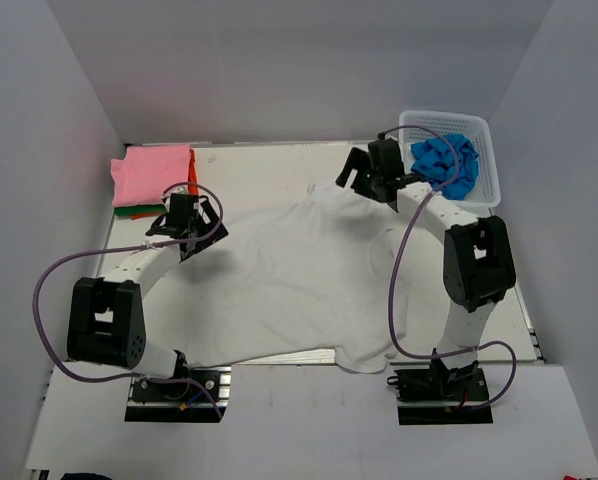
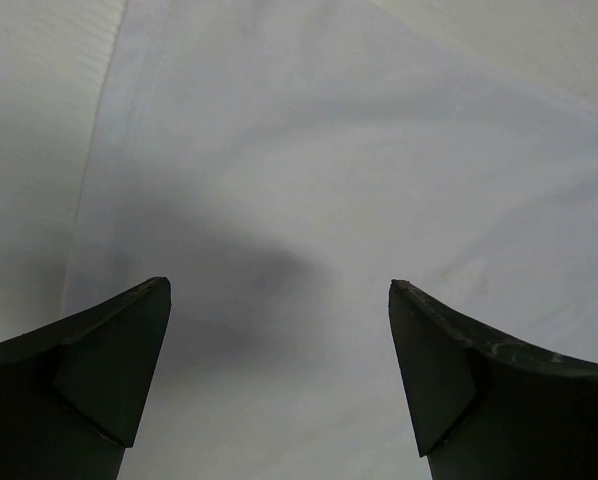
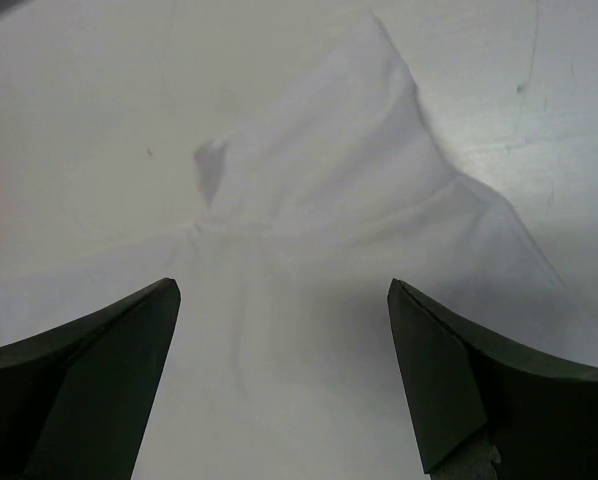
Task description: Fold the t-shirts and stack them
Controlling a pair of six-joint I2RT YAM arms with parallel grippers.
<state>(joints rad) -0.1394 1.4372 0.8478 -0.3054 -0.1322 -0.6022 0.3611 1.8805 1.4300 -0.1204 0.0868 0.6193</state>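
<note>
The white t-shirt's near sleeve [image 1: 361, 364] hangs beyond the front edge. My left gripper and my right gripper should therefore pull the cloth toward the table's back [image 1: 279, 165] before folding.
A large white t-shirt [image 1: 299, 280] lies spread over the middle of the table, its near sleeve hanging past the front edge. My left gripper [image 1: 189, 232] hovers open above the shirt's left edge, and white cloth [image 2: 309, 180] fills the view between its fingers [image 2: 99, 370]. My right gripper [image 1: 357, 180] stands open over the shirt's far right corner, where a pointed fold of white cloth [image 3: 329, 170] rises. Nothing is held by either. A folded pink t-shirt [image 1: 154, 172] tops a stack at the far left, with orange-red and green t-shirts [image 1: 139, 210] under it. A crumpled bright blue t-shirt [image 1: 446, 163] sits in the basket.
The white mesh basket [image 1: 491, 170] stands at the far right corner, close behind the right arm. Grey walls close in the table [image 1: 269, 160] on the left, back and right. Cables loop from both arms near the front.
</note>
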